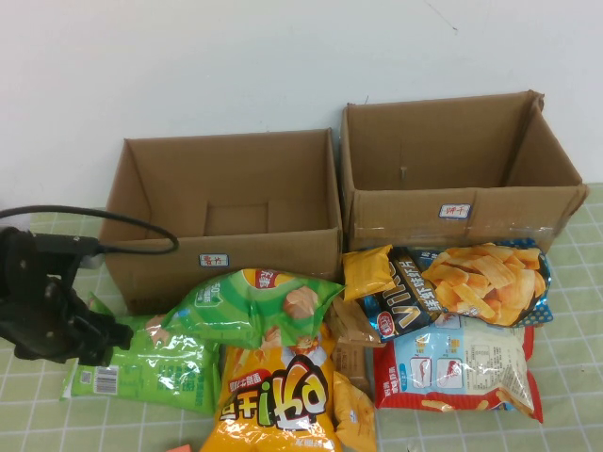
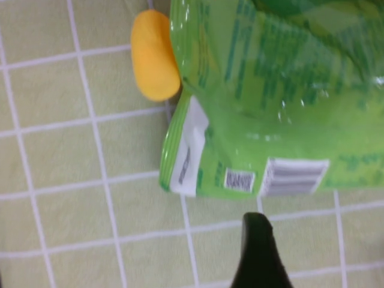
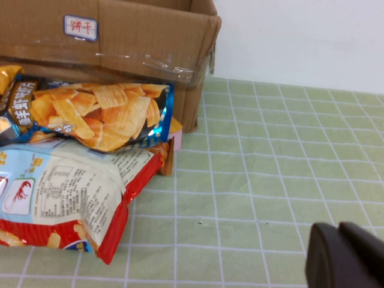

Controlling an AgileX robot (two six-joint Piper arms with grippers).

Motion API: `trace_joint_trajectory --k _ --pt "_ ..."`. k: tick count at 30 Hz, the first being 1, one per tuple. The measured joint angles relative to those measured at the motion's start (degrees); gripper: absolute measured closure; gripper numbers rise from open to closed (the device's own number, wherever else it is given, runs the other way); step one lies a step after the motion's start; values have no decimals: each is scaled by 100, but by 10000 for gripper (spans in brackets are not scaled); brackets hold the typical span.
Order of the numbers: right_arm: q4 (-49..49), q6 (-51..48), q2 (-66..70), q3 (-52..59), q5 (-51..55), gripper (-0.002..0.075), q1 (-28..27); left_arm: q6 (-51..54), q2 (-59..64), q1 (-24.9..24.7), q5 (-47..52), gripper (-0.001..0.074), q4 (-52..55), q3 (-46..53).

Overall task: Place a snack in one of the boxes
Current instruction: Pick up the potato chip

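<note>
The finger of the robot's left gripper is over the cloth beyond the flat green bag's barcode edge [image 2: 259, 194], so the gripper should turn and grip the bag [image 1: 133, 374] close to its barcode.
Two open cardboard boxes stand at the back, the left box [image 1: 226, 221] and the right box [image 1: 460, 179]. A pile of snack bags lies in front of them. A flat green bag [image 1: 141, 372] lies at the pile's left end and also shows in the left wrist view [image 2: 282, 108], barcode side up. My left gripper [image 1: 115, 335] is open and empty just left of this bag, low over the cloth; one black finger [image 2: 259, 255] shows. My right gripper [image 3: 345, 258] is shut and empty over the cloth, right of the right box; it is outside the high view.
The pile holds a puffed green bag [image 1: 250, 306], a yellow bag [image 1: 278, 400], a dark chip bag [image 1: 466, 287] and a red-edged white bag [image 1: 462, 363]. A yellow-orange rounded thing [image 2: 155, 57] touches the flat green bag. A black cable [image 1: 104, 221] loops by the left box.
</note>
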Motion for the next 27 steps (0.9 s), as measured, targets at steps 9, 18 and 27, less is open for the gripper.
trace_joint_trajectory --k 9,18,27 --pt "0 0 0 0 0 728 0 1143 301 0 157 330 -97 -561" --pt "0 0 0 0 0 728 0 3852 399 -193 208 330 -212 -1003" --pt "0 0 0 0 0 728 0 5699 1012 -301 228 330 -451 -1006"
